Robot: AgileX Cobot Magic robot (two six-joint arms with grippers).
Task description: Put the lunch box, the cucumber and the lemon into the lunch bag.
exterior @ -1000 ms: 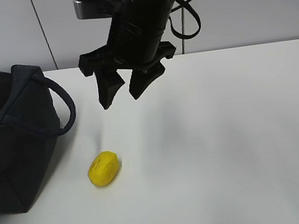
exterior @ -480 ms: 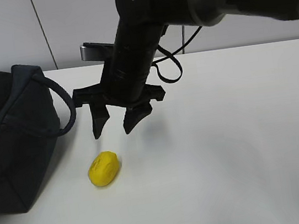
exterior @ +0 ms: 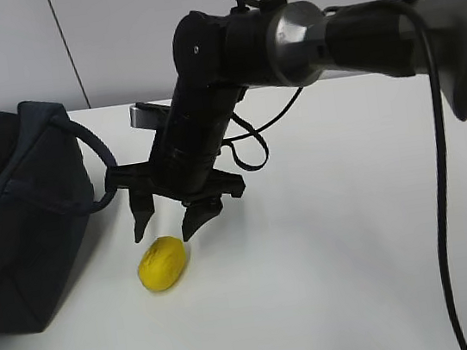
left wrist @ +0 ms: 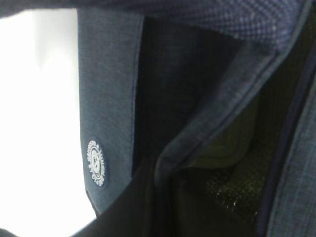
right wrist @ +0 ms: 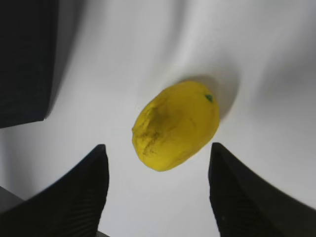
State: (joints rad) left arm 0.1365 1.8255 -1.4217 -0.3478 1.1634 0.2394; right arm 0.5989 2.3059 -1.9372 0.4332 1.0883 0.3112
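Only the yellow lemon (exterior: 162, 263) is still outside the navy lunch bag (exterior: 27, 221), so the robot should expect the hidden cucumber to be inside, next to the lunch box.
The yellow lemon (exterior: 161, 262) lies on the white table beside the navy lunch bag (exterior: 13, 215). My right gripper (exterior: 167, 230) hangs open just above the lemon. In the right wrist view the lemon (right wrist: 175, 126) sits just ahead of the wide gap of the gripper (right wrist: 158, 148), untouched. The left wrist view is filled by the lunch bag (left wrist: 108, 98), and its rim runs down into my left gripper (left wrist: 160, 197), which is shut on it. A sage-green corner of the lunch box (left wrist: 222, 148) shows inside the bag. The cucumber is hidden.
A loop handle (exterior: 97, 164) of the bag droops toward the right gripper. The white table (exterior: 358, 253) spreads out to the right and front. A pale wall closes the back. The bag's round logo (left wrist: 96, 162) faces the left wrist camera.
The right arm has come down and to the left, from well above the table to just over the lemon, jaws held equally wide. The lemon and bag have stayed put.
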